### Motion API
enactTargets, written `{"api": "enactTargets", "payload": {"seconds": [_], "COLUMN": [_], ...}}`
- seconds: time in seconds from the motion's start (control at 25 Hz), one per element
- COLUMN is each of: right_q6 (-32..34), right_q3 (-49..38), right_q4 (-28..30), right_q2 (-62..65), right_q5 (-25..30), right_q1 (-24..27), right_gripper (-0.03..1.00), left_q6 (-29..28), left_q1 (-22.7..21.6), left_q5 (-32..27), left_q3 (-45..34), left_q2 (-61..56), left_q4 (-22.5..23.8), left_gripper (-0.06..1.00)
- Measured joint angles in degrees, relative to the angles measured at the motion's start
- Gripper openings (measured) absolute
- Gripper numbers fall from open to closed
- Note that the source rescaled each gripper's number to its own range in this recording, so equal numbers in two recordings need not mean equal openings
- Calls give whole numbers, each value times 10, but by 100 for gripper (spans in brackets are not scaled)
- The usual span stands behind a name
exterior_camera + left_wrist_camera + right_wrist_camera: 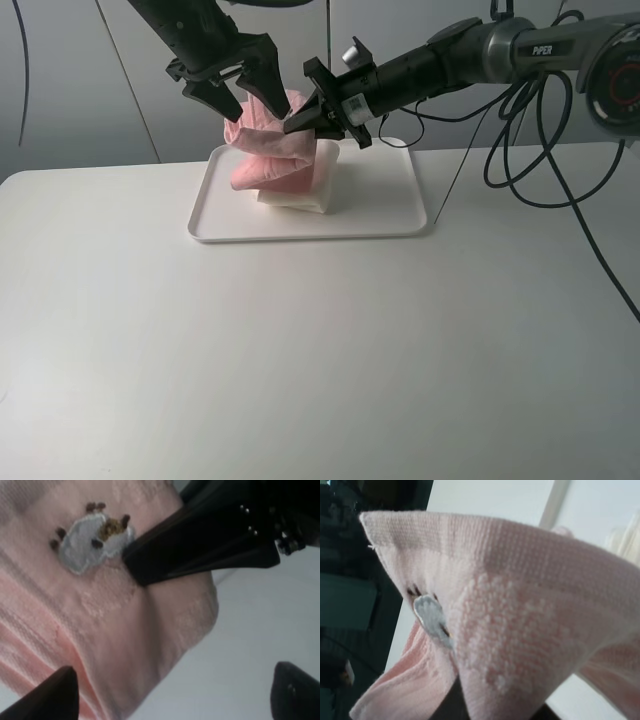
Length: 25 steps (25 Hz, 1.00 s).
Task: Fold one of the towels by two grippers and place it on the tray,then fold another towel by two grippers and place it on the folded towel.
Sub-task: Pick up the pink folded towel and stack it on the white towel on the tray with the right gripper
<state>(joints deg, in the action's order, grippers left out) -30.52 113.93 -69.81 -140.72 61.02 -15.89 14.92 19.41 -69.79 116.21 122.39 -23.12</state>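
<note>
The pink towel hangs out past the cream towel's edge (247, 178). Next, my right gripper pulls the pink towel back over the cream towel (323, 177) first, and then goes down and opens.
The pink towel (268, 150) hangs bunched over the folded cream towel (305, 195), which lies on the white tray (390, 225). My right gripper (296, 122) reaches in from the right and is shut on the pink towel's upper edge. My left gripper (243, 93) stands open just above and left of that edge, touching nothing I can make out. In the left wrist view the pink towel (115, 620) with its embroidered mark (92, 537) sits under the right gripper's dark fingers (200, 545). In the right wrist view the pink towel (520, 630) fills the frame and hides most of my own jaws.
The tray sits at the back middle of the white table (300, 370). Black cables (530, 150) loop down behind the right arm. A grey wall stands behind the table.
</note>
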Motion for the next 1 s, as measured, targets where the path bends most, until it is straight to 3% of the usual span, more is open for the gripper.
{"api": "enactTargets", "payload": {"seconds": [0.32,0.52,0.72,0.84,1.0], "right_q6": [9,-17,-54,-74,-83], "right_q3": [7,7,7,7,10], "right_q4": [19,-69,-151,-162,-137], "right_q2": [0,0,0,0,-11], "right_q5": [-82,-50,-58,-59,-59], "right_q1": [0,-1,-1,-1,-1], "right_gripper": [11,11,11,11,11], "left_q6": [0,2,2,3,7], "left_q1": [0,0,0,0,0], "left_q5": [0,0,0,0,0], "left_q3": [0,0,0,0,0], "left_q2": [0,0,0,0,0], "left_q4": [0,0,-7,-8,-9], "left_gripper": [98,98,98,98,98]}}
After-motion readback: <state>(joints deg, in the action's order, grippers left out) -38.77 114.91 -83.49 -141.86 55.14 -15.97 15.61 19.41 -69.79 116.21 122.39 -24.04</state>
